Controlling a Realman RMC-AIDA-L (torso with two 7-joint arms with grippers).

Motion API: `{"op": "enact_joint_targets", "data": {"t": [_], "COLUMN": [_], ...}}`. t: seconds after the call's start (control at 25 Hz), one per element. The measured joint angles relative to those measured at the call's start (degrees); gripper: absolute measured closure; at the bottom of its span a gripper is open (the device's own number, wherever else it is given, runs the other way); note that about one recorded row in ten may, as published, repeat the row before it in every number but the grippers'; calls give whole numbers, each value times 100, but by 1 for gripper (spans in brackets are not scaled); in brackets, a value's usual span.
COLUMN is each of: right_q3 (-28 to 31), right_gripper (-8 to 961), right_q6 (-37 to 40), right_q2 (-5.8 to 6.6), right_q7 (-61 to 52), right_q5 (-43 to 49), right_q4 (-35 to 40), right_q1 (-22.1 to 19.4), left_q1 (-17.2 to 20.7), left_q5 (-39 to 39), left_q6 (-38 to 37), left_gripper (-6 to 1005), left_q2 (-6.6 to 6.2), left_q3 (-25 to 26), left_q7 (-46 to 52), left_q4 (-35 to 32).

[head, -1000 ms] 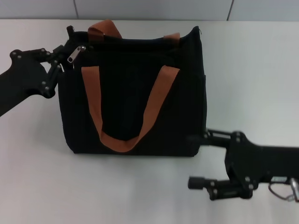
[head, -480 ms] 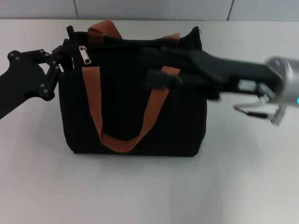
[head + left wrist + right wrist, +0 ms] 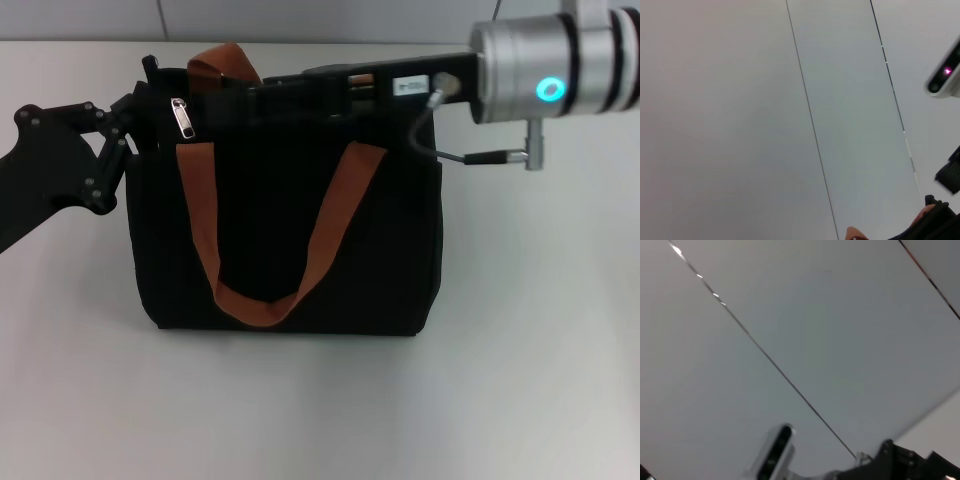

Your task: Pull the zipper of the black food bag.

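Observation:
My left gripper is pinching the bag's corner (image 3: 160,88) beside the zipper pull (image 3: 182,118), so next my right gripper grips the zipper pull and draws it away from that corner.
The black food bag (image 3: 285,235) stands upright in the middle of the head view, with orange-brown straps (image 3: 330,215). The silver zipper pull (image 3: 182,119) hangs at the left end of its top edge. My left gripper (image 3: 137,128) is at the bag's upper left corner, its fingers closed on the fabric just left of the pull. My right arm (image 3: 540,85) reaches in from the right along the bag's top edge. Its gripper (image 3: 265,98) lies over the zip line, to the right of the pull, black against the black bag.
The bag stands on a white table (image 3: 520,380), with a grey panelled wall (image 3: 330,18) behind it. Both wrist views show mostly wall panels. An orange strap tip (image 3: 855,234) shows at the edge of the left wrist view.
My right arm has swung up from the table at the front right and now lies along the bag's top edge. The left gripper has stayed at the bag's corner.

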State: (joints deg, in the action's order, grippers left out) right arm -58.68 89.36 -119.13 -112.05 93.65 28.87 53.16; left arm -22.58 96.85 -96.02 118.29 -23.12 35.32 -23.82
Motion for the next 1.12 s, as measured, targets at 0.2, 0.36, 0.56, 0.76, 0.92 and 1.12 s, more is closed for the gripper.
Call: {"op": "enact_joint_targets", "data": {"t": [0.2,0.36,0.56,0.76,0.92,1.12], "right_q3": [-251,-270,-313,-318,-379,-703], "right_gripper": [175,197,283,368,417,439], "right_q6": [-479,-710,-819,-911,-1078,-1397], "right_q2": [1,4,4,1,-10,-44], "right_q7": [-682,-1023,-1183,-1247,-1249,-1249], "right_q5": [337,590,694,786,814,765], "right_q4": [166,174,181,173,162,175], "right_q1": [274,500,585,635,639,655], "left_q1": [-5,-19,-54,-109,-157,-215], "left_q5": [0,0,0,0,-6,-69], "left_q6": [-127,-259,-279,-282,-271,-305], "left_gripper": [978,978,977,977,976,976], "left_q2": [4,9,9,9,10,21], "left_q3": [-12,-5,-10,-6,-4,-39], "left_q7": [-74,-85,-87,-70,4,17], "left_q4": [5,1,2,9,18,46]}}
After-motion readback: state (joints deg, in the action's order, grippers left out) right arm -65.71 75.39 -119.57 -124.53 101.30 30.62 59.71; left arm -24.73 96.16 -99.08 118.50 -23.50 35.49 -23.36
